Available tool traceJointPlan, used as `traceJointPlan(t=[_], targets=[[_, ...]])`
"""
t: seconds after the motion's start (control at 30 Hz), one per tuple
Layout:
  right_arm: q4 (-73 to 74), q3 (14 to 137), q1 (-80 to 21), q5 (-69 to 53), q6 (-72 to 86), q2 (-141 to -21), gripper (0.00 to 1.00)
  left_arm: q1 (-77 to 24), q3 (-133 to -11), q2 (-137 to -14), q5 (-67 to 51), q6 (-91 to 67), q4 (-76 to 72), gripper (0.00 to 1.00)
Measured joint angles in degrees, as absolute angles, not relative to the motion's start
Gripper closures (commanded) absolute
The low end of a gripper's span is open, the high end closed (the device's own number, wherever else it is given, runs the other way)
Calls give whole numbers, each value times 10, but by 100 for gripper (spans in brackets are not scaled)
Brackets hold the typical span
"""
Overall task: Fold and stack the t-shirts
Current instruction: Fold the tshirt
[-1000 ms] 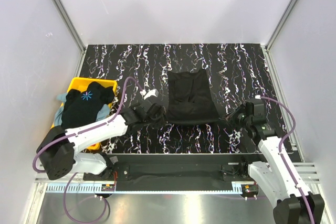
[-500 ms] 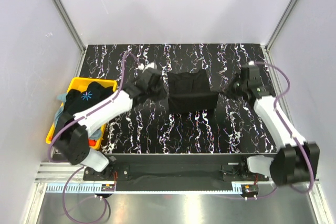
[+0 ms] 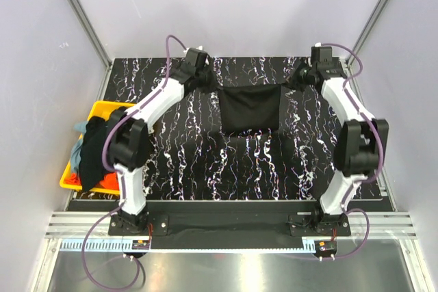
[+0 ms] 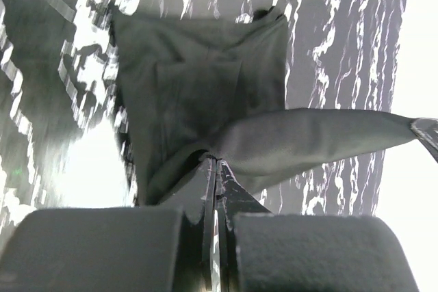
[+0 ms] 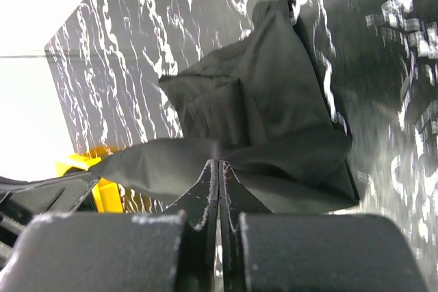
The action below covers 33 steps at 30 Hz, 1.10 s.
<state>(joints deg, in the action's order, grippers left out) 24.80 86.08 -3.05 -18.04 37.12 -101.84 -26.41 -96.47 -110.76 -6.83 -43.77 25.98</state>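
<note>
My left gripper is lowering the black t-shirt's top edge [image 3: 250, 87], which runs straight between both grippers. It should keep lowering it toward the clear far surface [image 3: 248, 71] until it lies flat.
A plain black t-shirt [image 3: 250, 109] hangs stretched between my two grippers at the far middle of the table, its lower edge near the surface. My left gripper [image 3: 205, 80] is shut on its left top corner; the cloth shows in the left wrist view [image 4: 205, 94] pinched at my gripper [image 4: 215, 163]. My right gripper [image 3: 295, 81] is shut on the right top corner, and the shirt [image 5: 274, 107] spreads out from my gripper [image 5: 219, 165] in the right wrist view. More t-shirts, black, grey-blue and orange-red [image 3: 92, 152], lie heaped in the bin at the left.
A yellow plastic bin [image 3: 102, 109] stands at the table's left edge. The black marbled table [image 3: 260, 169] is bounded by pale walls at the back and sides. Both arms reach far back, with cables looping above them.
Both grippers have moved from the near middle to the far edge and risen, carrying the black t-shirt's edge with them, so the shirt now hangs stretched between them.
</note>
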Motion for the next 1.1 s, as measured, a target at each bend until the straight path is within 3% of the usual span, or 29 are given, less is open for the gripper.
traceJointPlan(t=[0.37, 0.43, 0.53, 0.57, 0.6, 0.63, 0.77, 0.9, 1.1], targets=[[244, 1119, -9, -283, 350, -1281, 94, -214, -1156, -1335, -130, -422, 209, 100], [243, 1172, -8, -297, 348, -1334, 91, -202, -1187, -1371, -136, -422, 197, 93], [241, 1253, -7, -312, 348, -1411, 81, -183, -1237, -1421, -138, -416, 166, 93], [241, 1282, -7, -317, 349, -1437, 70, -178, -1246, -1435, -138, -414, 152, 89], [248, 1315, -7, -324, 350, -1464, 65, -172, -1250, -1446, -138, -413, 137, 69], [251, 1343, -7, -327, 351, -1487, 61, -167, -1252, -1454, -139, -410, 126, 63], [282, 1454, -3, -338, 337, -1565, 44, -142, -1240, -1472, -147, -423, 96, 61], [298, 1430, 11, -344, 312, -1552, 36, -124, -1173, -1454, -149, -420, 72, 52], [311, 1218, 29, -367, 246, -1434, 35, -126, -1045, -1363, -175, -392, 60, 46]])
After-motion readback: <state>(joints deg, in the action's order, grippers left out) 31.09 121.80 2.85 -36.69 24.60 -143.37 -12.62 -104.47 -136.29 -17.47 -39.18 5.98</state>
